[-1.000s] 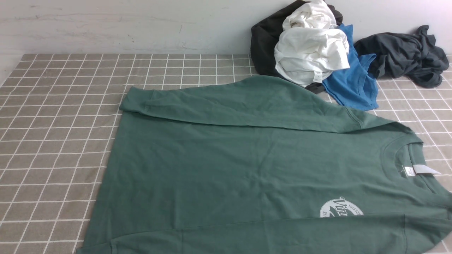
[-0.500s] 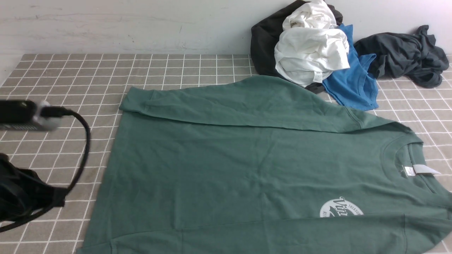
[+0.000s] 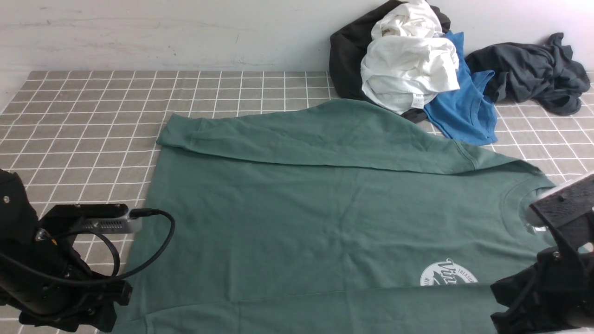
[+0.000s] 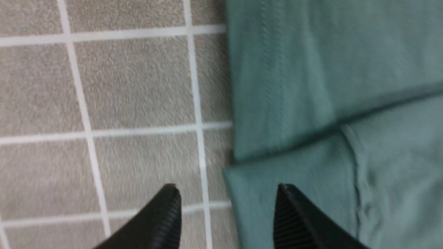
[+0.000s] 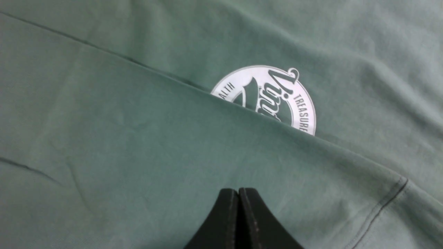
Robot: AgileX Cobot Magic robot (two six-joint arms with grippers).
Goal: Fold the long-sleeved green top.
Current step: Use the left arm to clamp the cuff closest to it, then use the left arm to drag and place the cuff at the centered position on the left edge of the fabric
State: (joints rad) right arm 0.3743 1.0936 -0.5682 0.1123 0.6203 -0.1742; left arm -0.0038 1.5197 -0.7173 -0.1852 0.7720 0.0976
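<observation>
My gripper will lift the sleeve up freely and leave the top's body flat, because a dark shadow edges the near sleeve's cuff.
The green long-sleeved top lies flat on the checked tablecloth, hem to the left and neck to the right. Its far sleeve is folded across the body. The near sleeve lies along the front edge and half covers the white round logo. My left arm is at the top's near left corner. In the left wrist view my left gripper is open, one finger over the cloth and one over the green cuff. My right gripper is shut and empty above the near sleeve, close to the logo. My right arm covers the neck tag.
A pile of clothes sits at the back right against the wall: a white garment, a bright blue tee, a black garment and a dark grey one. The checked tablecloth shows bare at the left and back.
My left arm came in from the left and dropped to the top's near left corner. My right arm came into view at the lower right. The top has not moved.
</observation>
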